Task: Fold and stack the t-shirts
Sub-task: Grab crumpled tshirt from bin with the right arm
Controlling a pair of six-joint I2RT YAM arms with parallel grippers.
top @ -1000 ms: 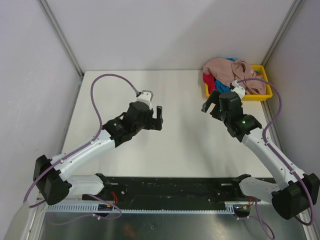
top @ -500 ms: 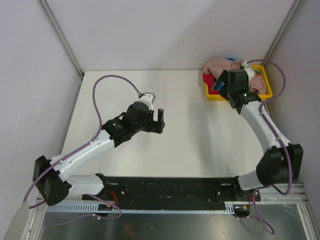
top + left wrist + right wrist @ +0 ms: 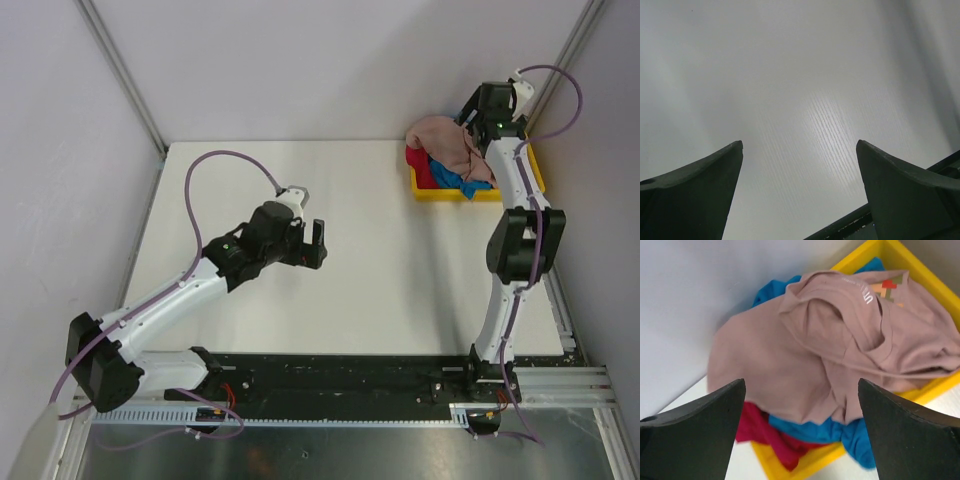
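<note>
The dusty pink shirt's raised fold [image 3: 854, 310] is on top of the heap, below my open right gripper. I keep going down until my fingers are on both sides of the fold [image 3: 847, 340] and close.
The t-shirts lie heaped in a yellow tray [image 3: 444, 193] at the table's far right corner. A dusty pink shirt [image 3: 447, 144] with small print lies on top; it covers the middle of the right wrist view [image 3: 805, 360]. A bright blue shirt [image 3: 827, 430] and a red shirt [image 3: 760, 432] stick out beneath it. My right gripper [image 3: 478, 112] is raised above the heap, open and empty, its fingers [image 3: 695, 435] wide apart. My left gripper [image 3: 317, 243] is open and empty over the table's middle, far from the shirts.
The white table [image 3: 370, 270] is walled by pale panels at the back and sides. The tray's rim [image 3: 900, 252] stands close to the back wall. A black rail runs along the near edge [image 3: 340, 375]. Purple cables loop from both arms.
My right arm has swung up and back from the table's middle to high above the tray. The left arm has hardly moved.
</note>
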